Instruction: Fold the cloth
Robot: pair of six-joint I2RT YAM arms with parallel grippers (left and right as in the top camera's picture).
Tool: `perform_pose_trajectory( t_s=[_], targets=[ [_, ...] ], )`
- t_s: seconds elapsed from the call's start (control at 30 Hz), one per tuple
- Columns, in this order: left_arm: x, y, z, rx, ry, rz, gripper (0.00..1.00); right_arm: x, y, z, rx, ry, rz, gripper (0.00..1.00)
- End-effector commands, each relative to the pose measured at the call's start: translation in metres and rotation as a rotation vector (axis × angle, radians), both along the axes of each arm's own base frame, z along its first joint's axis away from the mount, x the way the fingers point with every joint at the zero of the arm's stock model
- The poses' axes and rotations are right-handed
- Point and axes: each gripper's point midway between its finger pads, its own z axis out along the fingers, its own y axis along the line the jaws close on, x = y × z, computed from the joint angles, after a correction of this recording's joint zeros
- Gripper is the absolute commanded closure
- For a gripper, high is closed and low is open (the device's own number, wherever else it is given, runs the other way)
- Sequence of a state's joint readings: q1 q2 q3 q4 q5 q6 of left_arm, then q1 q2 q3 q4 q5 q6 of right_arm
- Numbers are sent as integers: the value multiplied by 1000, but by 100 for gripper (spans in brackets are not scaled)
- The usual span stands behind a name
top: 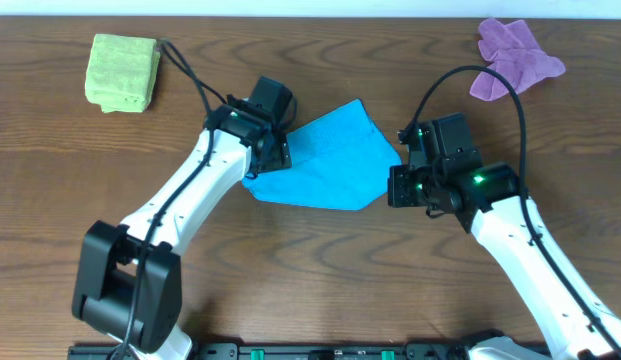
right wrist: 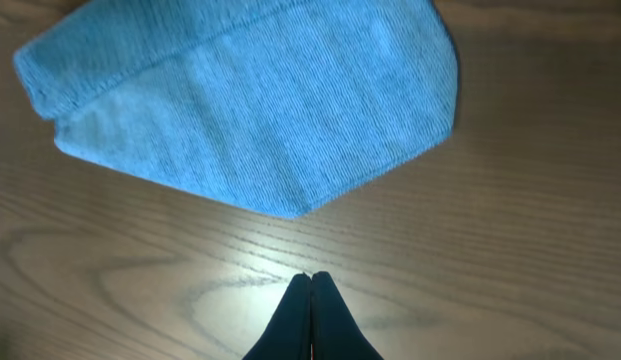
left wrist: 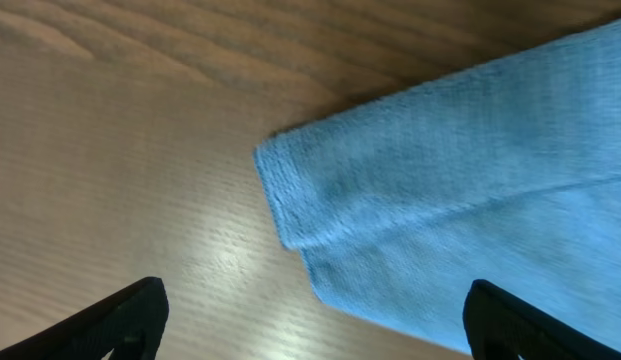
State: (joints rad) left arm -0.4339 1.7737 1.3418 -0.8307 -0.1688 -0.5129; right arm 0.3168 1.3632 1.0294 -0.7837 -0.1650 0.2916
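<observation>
The blue cloth's folded corner (left wrist: 282,188) sticks out past the layer below, far from my right gripper. My left gripper should therefore pinch the flap's edge (left wrist: 382,224) and adjust it.
A blue cloth (top: 330,158) lies folded on the wooden table between my two arms. My left gripper (top: 268,152) hovers over its left edge, jaws wide open and empty; in the left wrist view the cloth's folded corner (left wrist: 290,200) lies between and ahead of the open fingers (left wrist: 315,315). My right gripper (top: 398,186) sits just off the cloth's right corner, shut and empty. In the right wrist view the closed fingertips (right wrist: 311,275) rest over bare wood a little short of the cloth (right wrist: 260,100).
A folded green cloth (top: 122,72) lies at the back left. A crumpled purple cloth (top: 515,55) lies at the back right. A black rail runs along the bottom of the overhead view.
</observation>
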Motion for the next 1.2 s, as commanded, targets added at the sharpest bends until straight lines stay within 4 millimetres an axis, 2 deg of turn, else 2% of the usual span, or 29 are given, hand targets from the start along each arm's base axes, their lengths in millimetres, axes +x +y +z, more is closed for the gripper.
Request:
perform_pose_trajectory(
  t_s=[0.0, 0.13, 0.17, 0.27, 0.37, 0.63, 0.83, 1.17],
  targets=[
    [-14, 19, -40, 119, 79, -42, 3, 4, -6, 9, 18, -36, -15, 99],
    [-20, 15, -69, 90, 108, -44, 0, 4, -10, 19, 69, -50, -24, 98],
    [-20, 11, -72, 66, 110, -47, 5, 4, -11, 21, 76, -55, -18, 98],
    [-16, 2, -73, 18, 91, -36, 6, 3, -13, 23, 76, -58, -22, 99],
    [-11, -4, -73, -13, 72, -35, 16, 1, -14, 22, 73, -49, -23, 98],
    [0, -12, -72, -59, 29, -8, 32, -3, -15, 20, 69, -31, -23, 98],
    [3, -14, -77, -69, 23, 4, 27, -3, -15, 20, 69, -31, -23, 98],
    [10, -15, -78, -72, -3, 6, 31, -2, -15, 20, 69, -32, -23, 99]
  ],
)
